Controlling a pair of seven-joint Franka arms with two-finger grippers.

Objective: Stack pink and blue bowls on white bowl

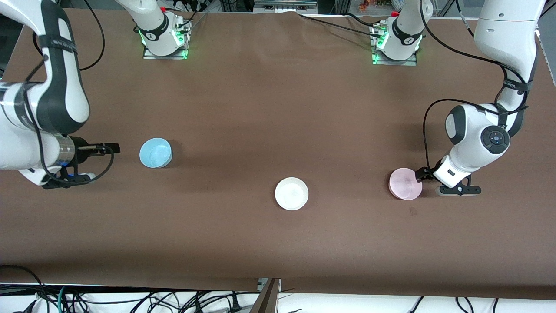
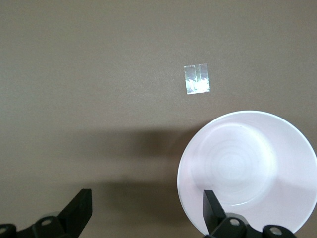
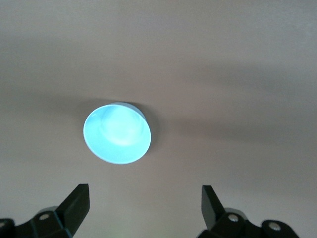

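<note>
The pink bowl (image 1: 405, 183) will fit down inside the white bowl (image 1: 292, 193) when I lower it, because the white bowl is open and empty and has a matching rim.
The pale pink bowl (image 1: 405, 184) stands upright toward the left arm's end of the table. My left gripper (image 1: 419, 174) is open at its rim. In the left wrist view one finger (image 2: 212, 208) lies over the bowl's (image 2: 247, 168) edge, and the other is out over bare table; the gripper (image 2: 147, 208) holds nothing. The light blue bowl (image 1: 155, 152) stands toward the right arm's end. My right gripper (image 1: 106, 149) is open and empty, apart from it; the right wrist view shows the bowl (image 3: 117, 133) ahead of the gripper (image 3: 144, 206). The white bowl (image 1: 291, 193) stands between them, nearer the front camera.
The brown table top (image 1: 278, 108) runs wide between the bowls. A small shiny piece of tape (image 2: 196, 79) lies on the table near the pink bowl. Both arm bases stand at the table's edge farthest from the front camera.
</note>
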